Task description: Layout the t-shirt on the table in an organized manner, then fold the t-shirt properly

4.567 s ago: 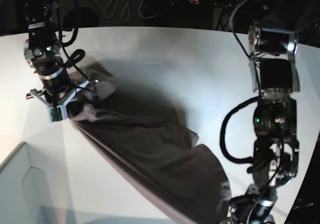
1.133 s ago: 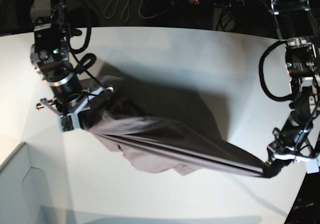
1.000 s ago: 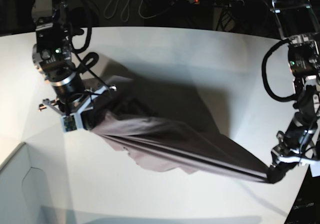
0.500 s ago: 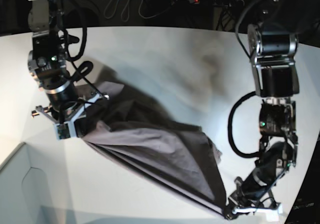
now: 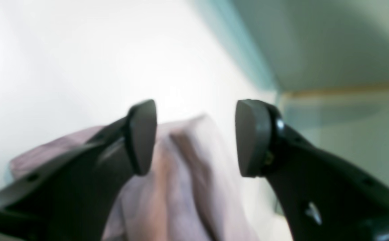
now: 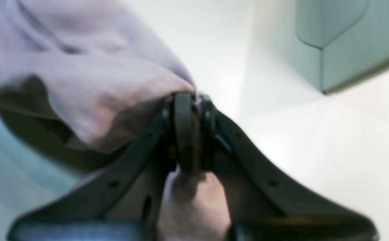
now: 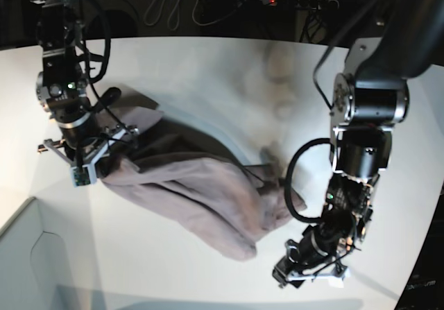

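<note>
Slack folds [image 7: 186,175] fill the middle of the mauve t-shirt [image 7: 225,216], so the t-shirt should spread into a wide sheet when I pull it tight, lift it and drag it back.
The mauve t-shirt [image 7: 201,188] lies crumpled and slack on the white table [image 7: 208,67], running from the left arm of the base view toward the middle. My right gripper [image 7: 94,166] is at the shirt's left end. In the right wrist view that right gripper [image 6: 191,130] is shut on a bunched fold of the t-shirt [image 6: 80,83]. My left gripper [image 7: 291,274] hangs low at the front right, just off the shirt's right end. In the left wrist view the left gripper [image 5: 194,137] stands open, and the t-shirt [image 5: 181,187] lies loose below its jaws.
A pale box corner [image 7: 28,254] stands at the table's front left and shows as the box [image 6: 341,43] in the right wrist view. Cables and a power strip [image 7: 298,1] lie beyond the table's far edge. The table's front right edge is near the left arm.
The left gripper has opened and let go of the shirt's end. The shirt, stretched taut between both grippers before, has dropped slack onto the table. The right gripper keeps its hold.
</note>
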